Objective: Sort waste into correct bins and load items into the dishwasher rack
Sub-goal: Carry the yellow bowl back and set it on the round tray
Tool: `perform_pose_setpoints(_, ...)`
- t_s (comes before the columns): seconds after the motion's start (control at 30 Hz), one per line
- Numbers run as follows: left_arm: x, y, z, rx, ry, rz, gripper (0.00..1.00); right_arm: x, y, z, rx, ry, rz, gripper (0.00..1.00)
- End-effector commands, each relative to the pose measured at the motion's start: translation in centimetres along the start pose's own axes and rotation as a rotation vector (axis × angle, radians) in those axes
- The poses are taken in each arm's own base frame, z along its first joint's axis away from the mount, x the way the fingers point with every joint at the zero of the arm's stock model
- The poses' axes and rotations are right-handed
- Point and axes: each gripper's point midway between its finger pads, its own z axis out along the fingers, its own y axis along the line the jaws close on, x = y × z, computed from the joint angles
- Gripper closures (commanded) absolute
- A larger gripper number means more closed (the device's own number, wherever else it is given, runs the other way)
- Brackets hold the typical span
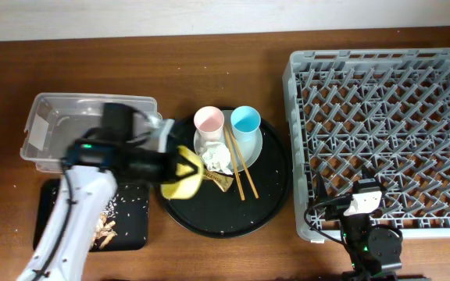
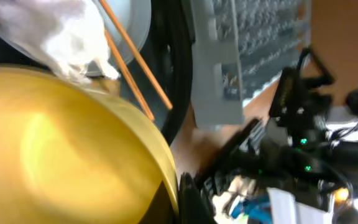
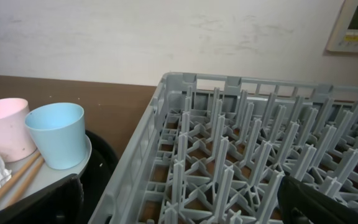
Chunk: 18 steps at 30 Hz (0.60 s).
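My left gripper keeps moving the yellow bowl (image 1: pixel 184 181) to the front of the round black tray (image 1: pixel 230 211) until the bowl sits flat, because that spot is clear.
My left gripper (image 1: pixel 169 166) is shut on the rim of the small yellow bowl (image 1: pixel 183 173) and holds it tilted over the left edge of the round black tray (image 1: pixel 270 199). In the left wrist view the bowl (image 2: pixel 61 149) fills the lower left of the frame. The pale plate (image 1: pixel 253 145) carries the pink cup (image 1: pixel 208 121), the light blue cup (image 1: pixel 245 119), the white napkin (image 1: pixel 216 158) and the chopsticks (image 1: pixel 238 167). A brown wrapper (image 1: pixel 220 181) lies beside the bowl. My right gripper (image 1: pixel 365 204) is open and empty at the grey rack's (image 1: pixel 381 117) front left corner.
The clear box (image 1: pixel 49 133) stands at the far left. The shallow black tray (image 1: pixel 127 226) in front of it holds food scraps and rice grains. The right wrist view shows the rack's pegs (image 3: pixel 229 155) and both cups (image 3: pixel 58 134) to the left.
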Motion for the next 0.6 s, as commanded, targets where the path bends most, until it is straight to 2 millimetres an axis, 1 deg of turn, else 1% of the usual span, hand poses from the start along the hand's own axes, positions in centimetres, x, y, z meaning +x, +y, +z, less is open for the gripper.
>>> perform_pose_setpoints(0.0,1.0,-0.2,3.0,-0.312,-0.012,-0.033,1.0,0.3,-0.2,0.0,0.009,0.006,0.0,0.02)
perform_pose_setpoints(0.03,1.5,-0.8,4.0,-0.364,-0.013,-0.001,1.0,0.3,-0.2,0.0,0.009,0.006,0.0,0.02)
perform_pose_setpoints(0.07,2.5,-1.5,5.1,-0.424,-0.013,0.042,1.0,0.3,-0.2,0.0,0.009,0.006,0.0,0.02)
perform_pose_setpoints(0.1,3.1,-2.0,5.7,-0.462,-0.014,0.073,1.0,0.3,-0.2,0.0,0.009,0.006,0.0,0.02)
perform_pose_setpoints(0.17,4.4,-2.7,7.3,-0.548,-0.026,0.122,1.0,0.3,-0.2,0.0,0.009,0.006,0.0,0.02)
perform_pose_setpoints(0.23,5.5,-3.0,9.5,-0.577,0.002,0.173,1.0,0.3,-0.2,0.0,0.009,0.006,0.0,0.01)
perform_pose_setpoints(0.27,6.0,-2.8,10.3,-0.589,0.025,0.169,1.0,0.3,-0.2,0.0,0.009,0.006,0.0,0.02)
perform_pose_setpoints(0.3,6.4,-2.0,11.3,-0.613,0.057,0.165,1.0,0.3,-0.2,0.0,0.009,0.006,0.0,0.02)
perform_pose_setpoints(0.4,7.0,-0.2,13.1,-0.662,0.112,0.149,1.0,0.3,-0.2,0.0,0.009,0.006,0.0,0.02)
perform_pose_setpoints(0.47,6.8,0.0,14.6,-0.647,0.123,0.145,1.0,0.3,-0.2,0.0,0.009,0.006,0.0,0.02)
perform_pose_setpoints(0.57,6.6,0.3,15.9,-0.637,0.122,0.145,1.0,0.3,-0.2,0.0,0.009,0.006,0.0,0.02)
